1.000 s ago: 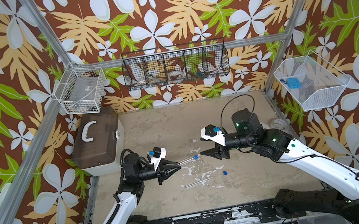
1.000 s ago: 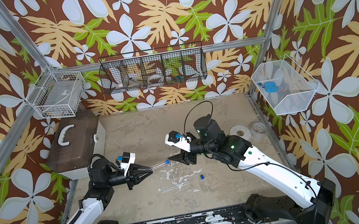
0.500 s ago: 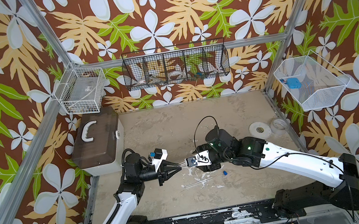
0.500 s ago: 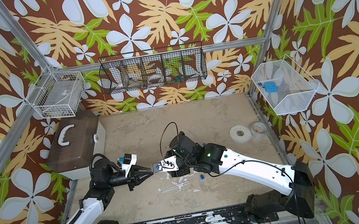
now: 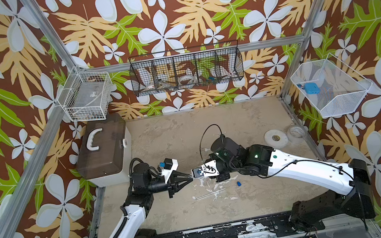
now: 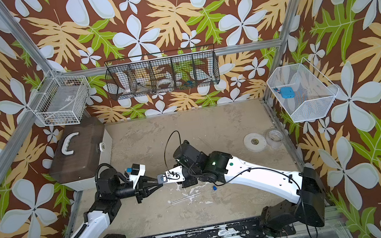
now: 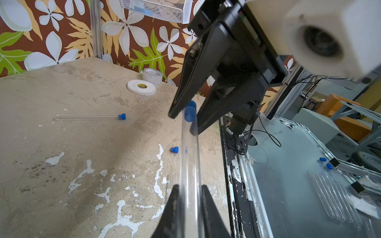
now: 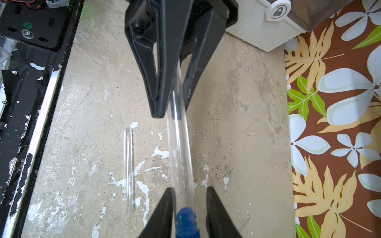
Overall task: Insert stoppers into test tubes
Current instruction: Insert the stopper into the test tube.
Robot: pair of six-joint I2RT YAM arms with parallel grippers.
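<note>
The stopper is in the tube's far end [image 7: 191, 112], so my right gripper should take the tube by that end from my left gripper and put the tube down next to the other stoppered tube [image 7: 90, 117].
My left gripper [image 7: 188, 187] is shut on a clear test tube [image 7: 189, 160] and holds it level above the table, pointing right. A blue stopper [image 7: 189, 113] sits in the tube's far end. My right gripper [image 8: 188, 190] faces the left gripper [image 5: 190, 176] and is closing. Its fingers straddle that stoppered end [image 8: 186, 220]; one touches the glass and the other shows a small gap. An empty test tube [image 5: 207, 195] lies on the table below. A loose stopper [image 5: 239, 183] lies to its right. Another tube [image 7: 88, 117], with a stopper in it, lies further back.
Two white tape rolls [image 5: 276, 138] lie at the back right. A brown case [image 5: 103, 152] with a white handle stands at the left. Wire baskets hang on the walls; the right one holds a flat blue square [image 5: 311, 87]. A black rail [image 5: 216, 233] runs along the front.
The right arm swung left and brought its gripper up to the held tube's stoppered end, and its jaws have narrowed around it. The left gripper has kept still with the tube.
</note>
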